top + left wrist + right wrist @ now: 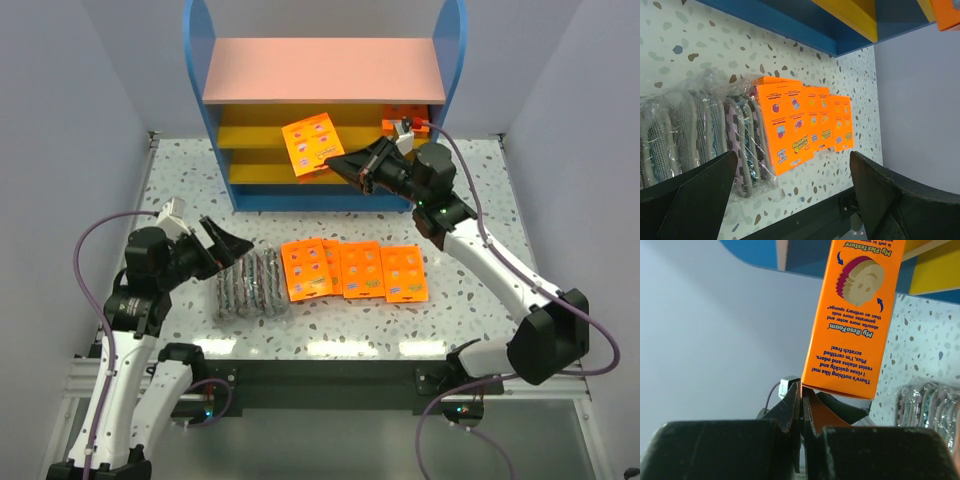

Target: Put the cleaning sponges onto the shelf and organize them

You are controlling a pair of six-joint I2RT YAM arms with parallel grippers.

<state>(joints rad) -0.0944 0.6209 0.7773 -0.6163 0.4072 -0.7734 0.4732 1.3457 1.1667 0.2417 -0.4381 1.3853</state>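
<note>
The orange packet's far end [306, 122] is free and the upper yellow board [353, 132] open, so I'll go on moving my right gripper inward and release once the packet rests there.
My right gripper [340, 161] is shut on the edge of an orange packet [312, 147] and holds it tilted in front of the shelf's [325, 70] yellow boards. In the right wrist view the packet [857, 315] rises from the shut gripper [802, 388]. Another orange packet [404, 121] lies at the right end of the upper yellow board. Several orange packets [355, 270] lie overlapping in a row on the table. Clear bags of grey scrub pads [250, 285] lie to their left. My left gripper [226, 246] is open and empty just above the bags, which also show in the left wrist view [705, 135].
The speckled tabletop [180, 190] runs from the shelf to the front edge, where a black rail [330, 372] lies. Grey walls close in left and right. The left wrist view shows the packet row [800, 125] and the shelf's blue base [805, 27].
</note>
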